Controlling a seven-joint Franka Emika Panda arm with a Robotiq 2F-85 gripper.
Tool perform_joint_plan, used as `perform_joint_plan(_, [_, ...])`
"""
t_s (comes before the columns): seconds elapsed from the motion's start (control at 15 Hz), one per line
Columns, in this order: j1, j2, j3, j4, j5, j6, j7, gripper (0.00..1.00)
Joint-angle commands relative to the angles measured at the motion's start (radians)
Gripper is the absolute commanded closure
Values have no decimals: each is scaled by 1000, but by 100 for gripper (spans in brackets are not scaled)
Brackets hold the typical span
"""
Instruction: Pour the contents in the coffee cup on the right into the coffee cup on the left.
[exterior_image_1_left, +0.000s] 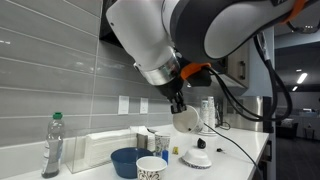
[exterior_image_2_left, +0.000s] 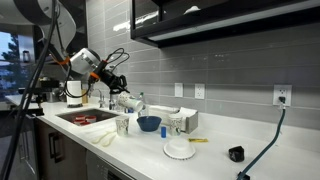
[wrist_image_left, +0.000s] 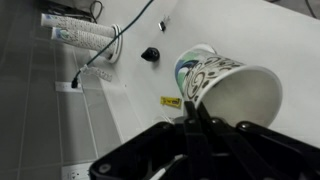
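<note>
The held cup's opening (exterior_image_1_left: 187, 120) is off to one side of the standing cup. My gripper should move it over the standing cup (exterior_image_1_left: 152, 163) before tipping it more.
My gripper (exterior_image_1_left: 180, 104) is shut on the rim of a patterned paper coffee cup (exterior_image_1_left: 186, 120) and holds it tilted on its side above the counter. In the wrist view my fingers (wrist_image_left: 194, 116) pinch the cup's rim, and its white inside (wrist_image_left: 246, 96) faces the camera. A second patterned cup (exterior_image_1_left: 150, 168) stands upright on the counter just below and beside the held one. Its rim shows behind the held cup in the wrist view (wrist_image_left: 192, 58). Both cups also show in an exterior view, held (exterior_image_2_left: 126, 102) and standing (exterior_image_2_left: 122, 125).
A blue bowl (exterior_image_1_left: 127, 160) and a water bottle (exterior_image_1_left: 52, 148) stand near the wall. A white juicer-like dish (exterior_image_2_left: 180, 149) and a small black object (exterior_image_2_left: 235, 154) lie on the counter. A sink (exterior_image_2_left: 85, 118) is beside the cups. Stacked cups (wrist_image_left: 82, 36) lie by the wall.
</note>
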Motion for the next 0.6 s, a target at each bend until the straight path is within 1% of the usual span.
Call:
perform_joint_plan(0.0, [94, 120, 0, 95, -74, -185, 16, 99])
perform_joint_plan(0.13, [125, 161, -3, 128, -92, -220, -3, 99])
perform_joint_plan(0.2, [135, 177, -6, 143, -101, -216, -11, 99])
perform_joint_plan(0.53, [105, 227, -45, 276, -74, -92, -36, 99])
